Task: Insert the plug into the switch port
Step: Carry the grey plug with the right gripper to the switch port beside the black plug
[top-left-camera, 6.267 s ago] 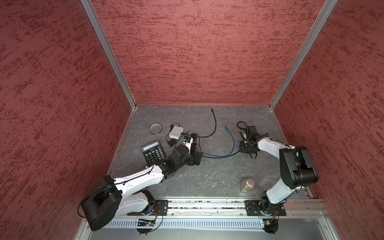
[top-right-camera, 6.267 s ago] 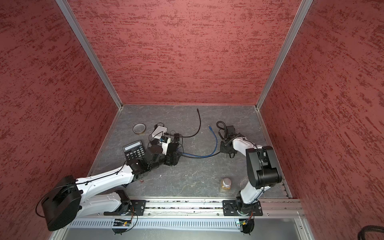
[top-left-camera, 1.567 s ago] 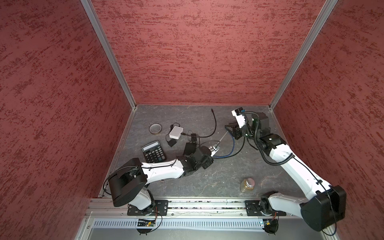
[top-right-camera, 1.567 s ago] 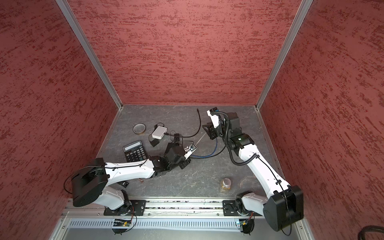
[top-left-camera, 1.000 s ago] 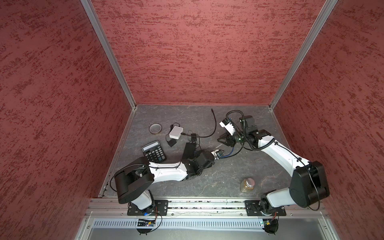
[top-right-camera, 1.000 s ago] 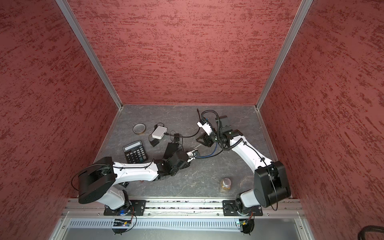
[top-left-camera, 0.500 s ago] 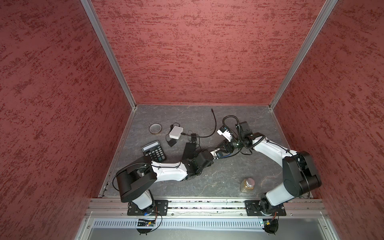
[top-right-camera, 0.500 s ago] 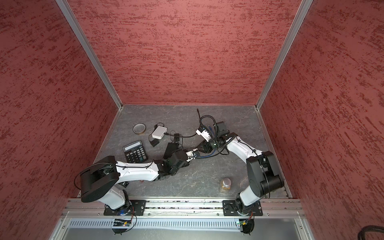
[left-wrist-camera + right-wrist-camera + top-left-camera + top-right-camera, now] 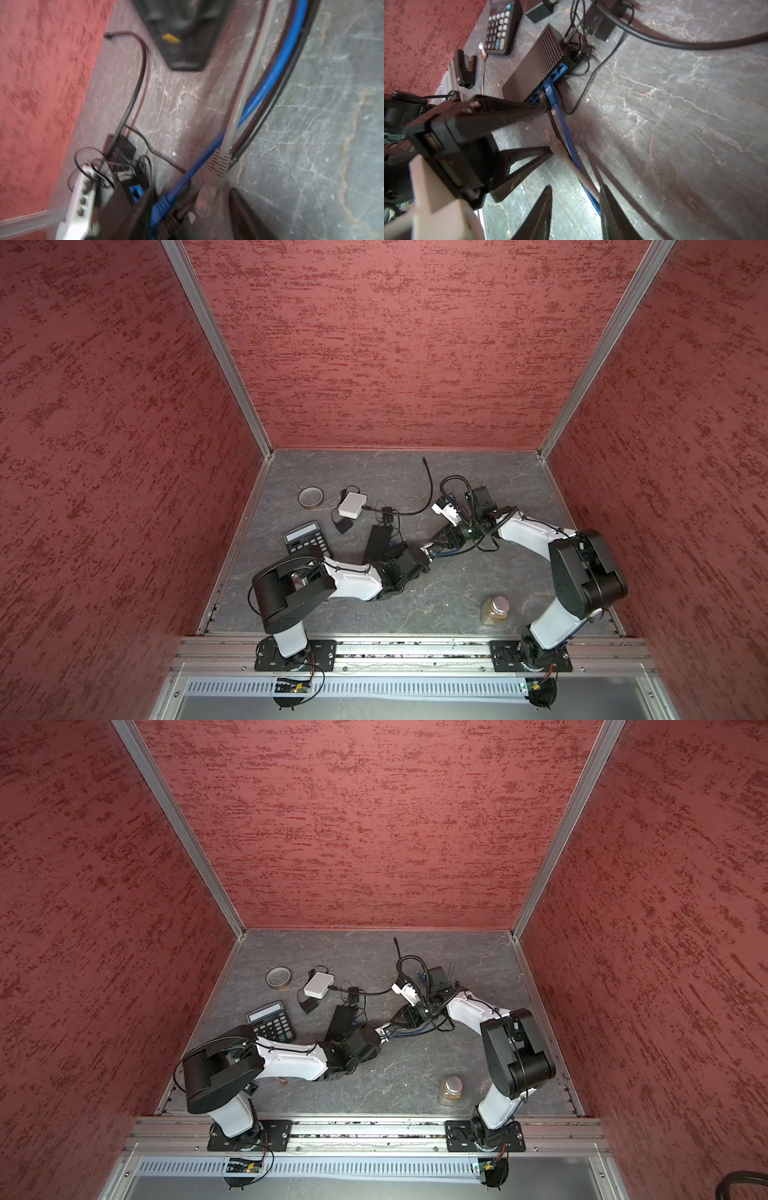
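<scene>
My left gripper's fingers straddle the grey plug (image 9: 551, 137) ahead of my right gripper, so my left gripper should back off before my right gripper takes the ribbed boot (image 9: 560, 152).
The black ribbed switch (image 9: 377, 541) (image 9: 533, 68) lies on the floor, its blue ports facing my grippers. A blue cable's plug (image 9: 551, 93) sits in one port, with a black cable beside it. The grey plug (image 9: 556, 145) (image 9: 218, 164) lies loose on the floor, short of the switch. My left gripper (image 9: 430, 551) (image 9: 548, 126) is open around the cables, one fingertip beside the grey plug. My right gripper (image 9: 440, 539) (image 9: 575, 187) stands open just behind it. The grey cable (image 9: 583, 178) runs along the inside of one right finger, not pinched.
A calculator (image 9: 305, 537), a white box (image 9: 352, 504), a tape roll (image 9: 311, 497) and a small black adapter (image 9: 344, 526) lie left of and behind the switch. A black cable (image 9: 428, 489) curves toward the back wall. A jar (image 9: 495, 609) stands front right.
My left gripper has opened and let go of the grey plug. My right arm has come toward the front and leftward, close to the left gripper.
</scene>
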